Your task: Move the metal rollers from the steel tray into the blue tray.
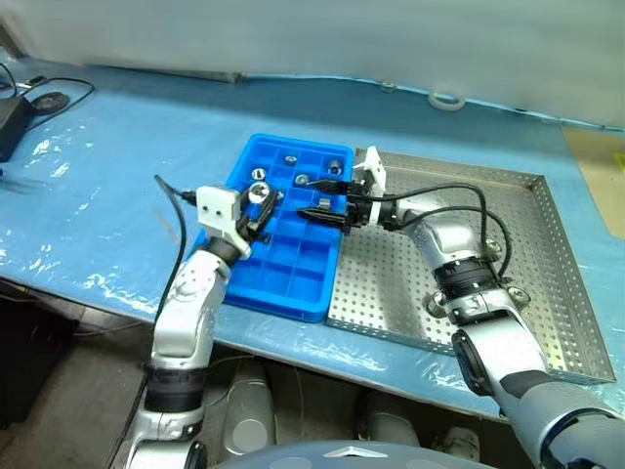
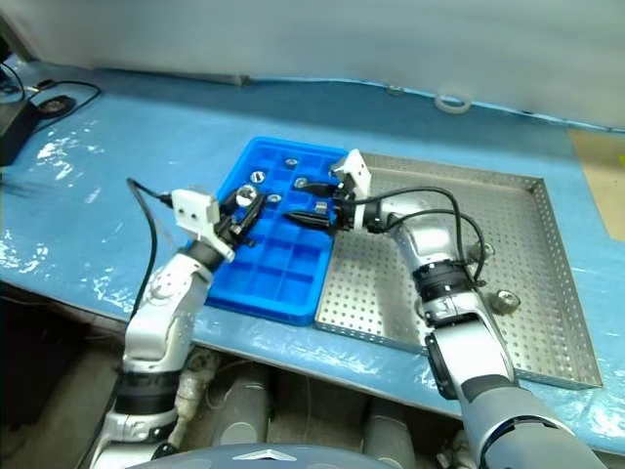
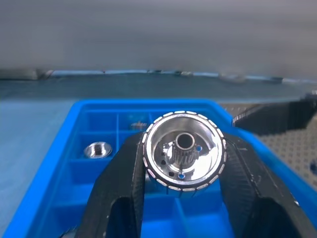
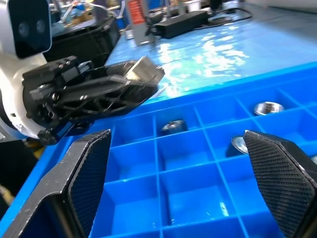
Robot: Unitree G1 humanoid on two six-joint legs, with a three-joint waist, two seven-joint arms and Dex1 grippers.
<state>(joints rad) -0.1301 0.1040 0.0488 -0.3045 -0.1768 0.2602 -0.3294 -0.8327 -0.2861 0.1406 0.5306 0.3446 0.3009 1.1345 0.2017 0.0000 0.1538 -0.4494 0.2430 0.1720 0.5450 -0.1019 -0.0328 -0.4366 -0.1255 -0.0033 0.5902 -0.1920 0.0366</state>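
Note:
My left gripper has the metal roller (image 2: 246, 196) clear above the blue tray and should keep going toward the empty near corner compartment (image 2: 226, 284) on its side and let go there.
My left gripper (image 1: 262, 207) is shut on a metal roller (image 3: 184, 171), a shiny ring with a hollow centre, and holds it over the left part of the blue tray (image 1: 293, 283). The right gripper (image 1: 322, 208) hangs open over the same tray's right side, pointing toward the left one, with nothing between its fingers (image 4: 89, 173). Several rollers lie in the tray's far compartments, among them one (image 1: 289, 156) at the back and another (image 4: 267, 107) close to it. The steel tray (image 1: 552, 244) lies right of the blue one, with three rollers (image 2: 505, 300) on its perforated floor.
A black power adapter (image 1: 12, 122) with its cable lies at the far left of the blue-covered table. A roll of tape (image 1: 447, 99) sits at the back edge. The table's front edge runs just below both trays.

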